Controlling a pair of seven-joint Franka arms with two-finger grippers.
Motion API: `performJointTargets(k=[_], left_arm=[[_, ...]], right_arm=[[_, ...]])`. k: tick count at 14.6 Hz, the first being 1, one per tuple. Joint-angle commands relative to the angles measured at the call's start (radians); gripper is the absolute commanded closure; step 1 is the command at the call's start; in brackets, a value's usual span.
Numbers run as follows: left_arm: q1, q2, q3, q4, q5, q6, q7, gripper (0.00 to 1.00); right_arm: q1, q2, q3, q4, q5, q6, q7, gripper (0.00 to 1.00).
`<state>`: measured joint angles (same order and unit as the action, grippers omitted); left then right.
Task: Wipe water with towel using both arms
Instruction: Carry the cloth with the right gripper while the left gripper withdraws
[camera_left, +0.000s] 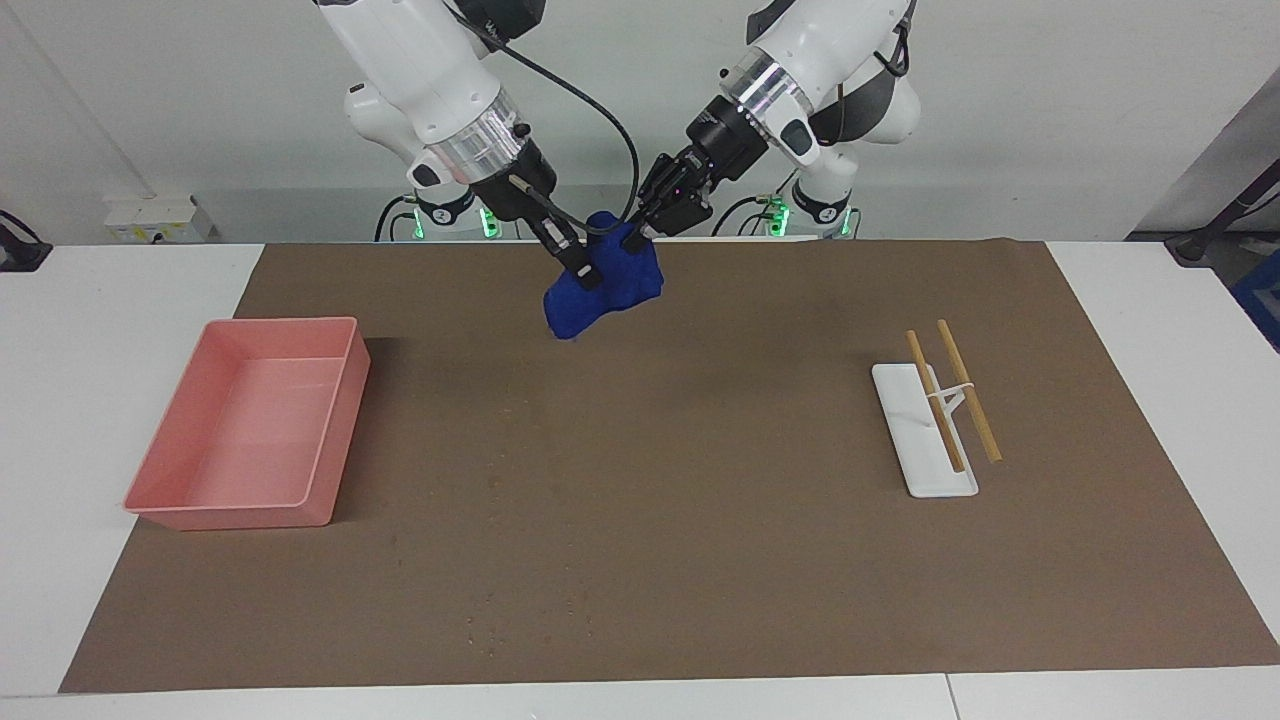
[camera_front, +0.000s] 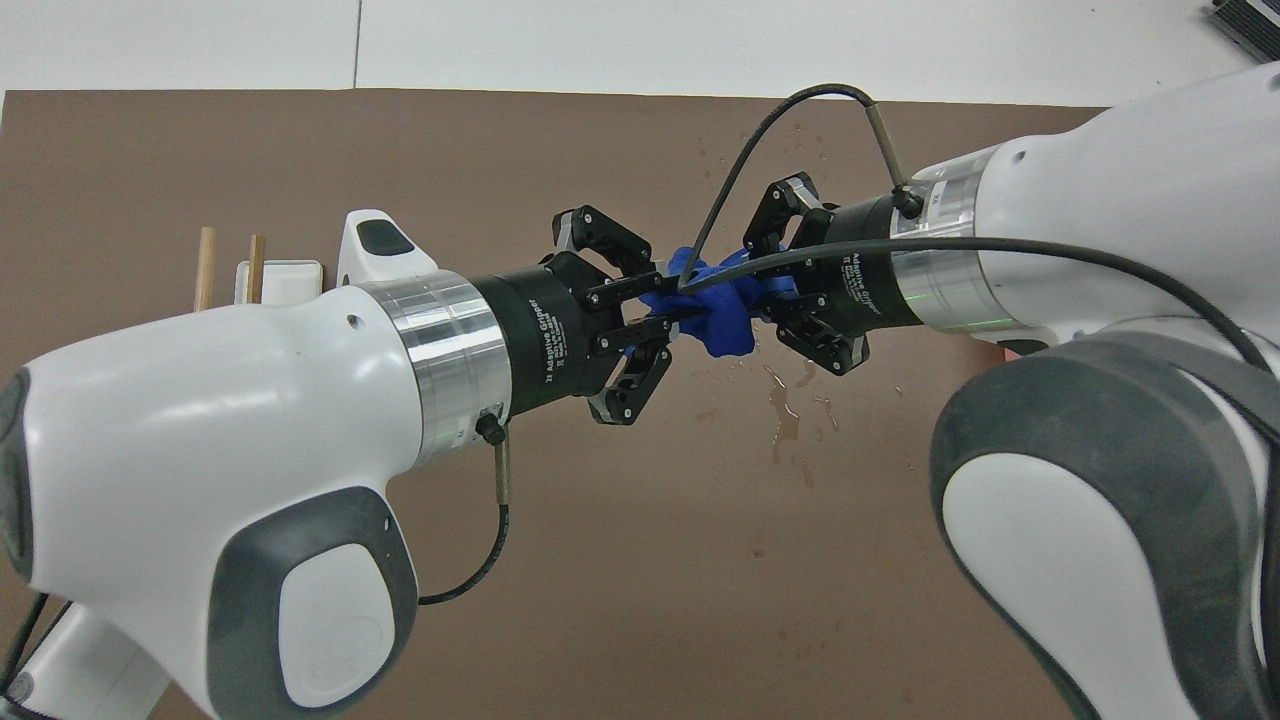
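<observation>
The robot's two grippers are both pinching the deep-blue towel (camera_front: 725, 322), so next the left gripper lets go and moves away before the right gripper brings the towel down onto the water puddle (camera_front: 785, 415).
The deep-blue towel (camera_left: 612, 296) hangs bunched in the air between both grippers, over the middle of the brown mat (camera_left: 640, 520). My left gripper (camera_left: 636, 238) is shut on one side of it and my right gripper (camera_left: 585, 275) is shut on the other. In the overhead view the left gripper (camera_front: 668, 312) and right gripper (camera_front: 765, 295) face each other with the towel (camera_front: 728, 332) pinched between them. A small water puddle with scattered drops (camera_front: 785, 410) lies on the mat (camera_front: 600, 560) just below the towel in that view.
A pink tray (camera_left: 340, 420) stands toward the right arm's end of the table. A white rest (camera_left: 925, 470) with two wooden sticks (camera_left: 968, 390) lies toward the left arm's end; it also shows in the overhead view (camera_front: 285, 282).
</observation>
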<state>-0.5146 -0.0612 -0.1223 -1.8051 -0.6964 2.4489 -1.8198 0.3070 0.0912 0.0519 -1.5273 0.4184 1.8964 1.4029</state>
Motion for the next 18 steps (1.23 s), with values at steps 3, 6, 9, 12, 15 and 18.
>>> performJointTargets(k=[3,6,9,12,15,18], left_arm=[[-0.013,-0.006,0.013,0.012,0.012,0.029,0.004,0.00],[-0.002,-0.020,0.019,0.027,0.164,-0.068,0.010,0.00],[0.044,-0.025,0.038,0.078,0.299,-0.285,0.072,0.00],[0.122,-0.032,0.041,0.101,0.342,-0.474,0.253,0.00],[0.258,-0.038,0.042,0.119,0.391,-0.620,0.469,0.00],[0.356,-0.038,0.044,0.127,0.413,-0.701,0.763,0.00]], right_arm=[[-0.034,0.004,-0.003,-0.049,-0.067,0.154,-0.077,1.00],[-0.092,0.025,-0.001,-0.094,-0.067,0.239,-0.197,1.00],[-0.140,0.050,-0.001,-0.178,-0.066,0.344,-0.301,1.00],[-0.181,0.168,0.000,-0.203,-0.058,0.488,-0.332,1.00],[-0.192,0.263,0.002,-0.194,-0.049,0.575,-0.331,1.00],[-0.200,0.337,0.002,-0.192,-0.049,0.662,-0.369,1.00]])
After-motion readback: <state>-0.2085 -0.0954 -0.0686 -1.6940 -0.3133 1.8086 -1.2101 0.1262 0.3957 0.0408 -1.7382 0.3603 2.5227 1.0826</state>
